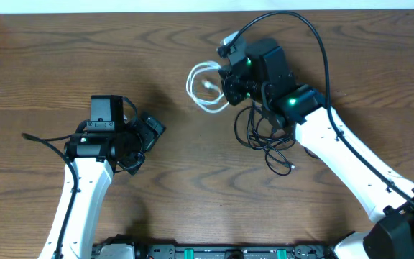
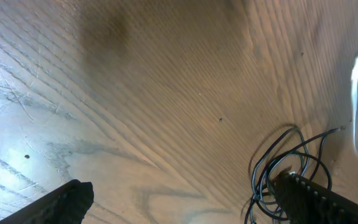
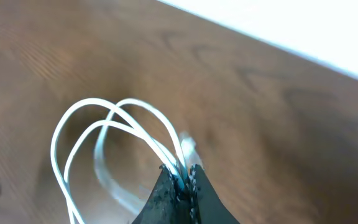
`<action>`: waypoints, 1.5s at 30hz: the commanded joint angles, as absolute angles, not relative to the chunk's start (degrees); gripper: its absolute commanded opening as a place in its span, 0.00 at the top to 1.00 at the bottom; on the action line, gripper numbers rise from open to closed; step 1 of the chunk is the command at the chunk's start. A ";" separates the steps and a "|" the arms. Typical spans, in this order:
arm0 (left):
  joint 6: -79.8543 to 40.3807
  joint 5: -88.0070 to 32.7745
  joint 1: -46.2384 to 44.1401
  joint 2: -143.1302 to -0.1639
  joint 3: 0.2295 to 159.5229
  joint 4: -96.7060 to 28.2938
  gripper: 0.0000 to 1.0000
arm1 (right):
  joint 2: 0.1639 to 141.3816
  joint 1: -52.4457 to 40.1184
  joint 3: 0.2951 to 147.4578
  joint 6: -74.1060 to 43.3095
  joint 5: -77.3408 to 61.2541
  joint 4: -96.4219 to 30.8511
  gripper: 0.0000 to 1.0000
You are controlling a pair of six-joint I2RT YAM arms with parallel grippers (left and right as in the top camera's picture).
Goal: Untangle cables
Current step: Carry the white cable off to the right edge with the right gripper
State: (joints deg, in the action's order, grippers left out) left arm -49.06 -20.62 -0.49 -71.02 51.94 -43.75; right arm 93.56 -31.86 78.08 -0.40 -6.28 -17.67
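The white cable's loops (image 1: 205,88) are clear of the black cables. My right gripper should keep carrying the loops to open wood on its side and let go there.
The white cable (image 1: 201,88) loops at the table's upper middle; in the right wrist view its loops (image 3: 98,134) run into my right gripper (image 3: 182,174), which is shut on it. In the overhead view that gripper (image 1: 230,80) sits at the loops' right side. A bunch of thin black cables (image 1: 264,137) lies under the right arm, right of centre; it also shows at the lower right of the left wrist view (image 2: 284,165). My left gripper (image 1: 149,133) is open and empty at the left, well apart from the cables; its fingers (image 2: 179,199) spread wide over bare wood.
The wooden table (image 1: 192,187) fills the views. A white surface borders its far edge (image 1: 121,6). Thick black robot wires arc above the right arm (image 1: 315,36) and trail left of the left arm (image 1: 42,140).
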 commanded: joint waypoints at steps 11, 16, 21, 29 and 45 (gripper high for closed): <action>-48.47 -19.81 -0.62 -70.74 51.62 -44.12 0.02 | 85.27 -13.82 78.65 1.54 8.03 -14.22 0.99; -48.47 -19.81 -0.62 -70.74 51.62 -44.12 0.02 | 85.30 -3.88 78.63 2.87 13.72 -17.63 0.99; -48.47 -19.81 -0.62 -70.74 51.62 -44.12 0.02 | 85.47 7.01 78.63 2.90 16.75 -23.64 0.99; -48.47 -19.81 -0.62 -70.74 51.62 -44.12 0.02 | 89.76 23.97 77.65 2.87 17.12 -27.03 0.99; -48.47 -19.81 -0.62 -70.74 51.62 -44.10 0.02 | 113.06 42.72 77.56 4.78 12.01 -18.85 0.99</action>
State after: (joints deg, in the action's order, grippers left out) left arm -49.06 -20.62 -0.49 -71.02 51.94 -43.75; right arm 111.11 41.63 77.80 4.01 14.02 -18.28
